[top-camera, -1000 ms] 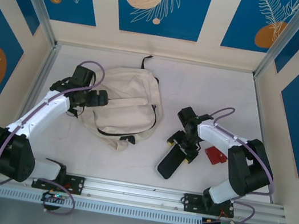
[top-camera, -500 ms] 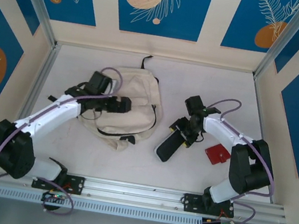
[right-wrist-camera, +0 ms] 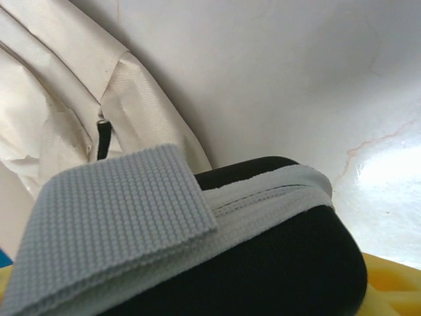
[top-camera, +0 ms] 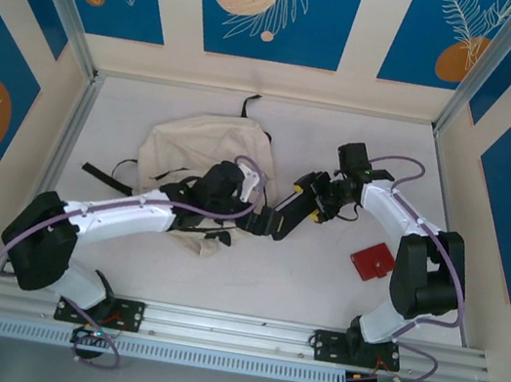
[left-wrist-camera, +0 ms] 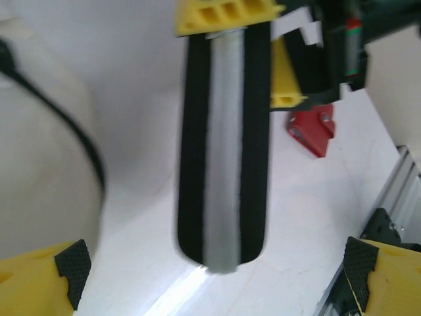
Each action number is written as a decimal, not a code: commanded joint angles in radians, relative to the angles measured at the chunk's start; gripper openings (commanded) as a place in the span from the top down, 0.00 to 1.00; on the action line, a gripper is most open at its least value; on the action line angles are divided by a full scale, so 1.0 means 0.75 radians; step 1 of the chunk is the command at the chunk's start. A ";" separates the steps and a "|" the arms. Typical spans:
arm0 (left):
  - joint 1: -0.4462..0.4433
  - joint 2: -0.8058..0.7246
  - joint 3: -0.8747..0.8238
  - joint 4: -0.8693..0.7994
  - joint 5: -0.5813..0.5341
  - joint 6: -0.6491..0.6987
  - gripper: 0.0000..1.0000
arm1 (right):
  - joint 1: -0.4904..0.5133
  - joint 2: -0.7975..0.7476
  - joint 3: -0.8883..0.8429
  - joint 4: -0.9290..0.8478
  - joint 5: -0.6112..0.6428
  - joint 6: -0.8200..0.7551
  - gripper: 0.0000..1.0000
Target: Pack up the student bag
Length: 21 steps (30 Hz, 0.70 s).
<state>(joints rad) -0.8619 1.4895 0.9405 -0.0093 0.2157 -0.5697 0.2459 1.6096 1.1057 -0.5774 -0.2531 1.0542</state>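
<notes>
The black case lies at a slant across my right gripper. My left gripper should hold the case's lower end while my right gripper takes hold of the case again, straight for the bag.
The student bag, cream fabric with black straps, lies at the back left of the table; it also shows in the left wrist view and the right wrist view. My right gripper is shut on one end of a long black case with a grey strap, holding it slanted just right of the bag. In the left wrist view the case hangs down between my wide-open left gripper. My left gripper sits at the case's lower end. The grey strap crosses the case.
A small red object lies on the table right of the case, also seen past the case. The aluminium rail runs along the near edge. Patterned walls close in the back and both sides.
My left arm swung right, across the bag's front, up to the case. My right gripper lifted the case and carried it up and left toward the bag.
</notes>
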 commanded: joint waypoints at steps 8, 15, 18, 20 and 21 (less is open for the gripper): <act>-0.025 0.180 0.124 0.141 0.027 0.050 0.23 | -0.030 -0.027 0.051 0.036 -0.200 0.034 0.32; 0.010 0.130 0.106 0.129 0.083 0.085 0.46 | -0.078 -0.031 0.095 0.037 -0.247 -0.093 0.03; 0.069 0.128 0.108 0.113 0.152 0.014 0.50 | -0.124 -0.030 0.101 0.105 -0.349 -0.211 0.01; 0.115 0.127 0.106 0.105 0.212 -0.050 0.51 | -0.159 -0.029 0.107 0.144 -0.439 -0.299 0.01; 0.136 0.122 0.103 0.112 0.252 -0.080 0.51 | -0.172 -0.024 0.110 0.166 -0.489 -0.337 0.01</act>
<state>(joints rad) -0.8032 1.6127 0.9981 0.0673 0.3061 -0.5690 0.1432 1.6085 1.1591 -0.5060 -0.4816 0.9234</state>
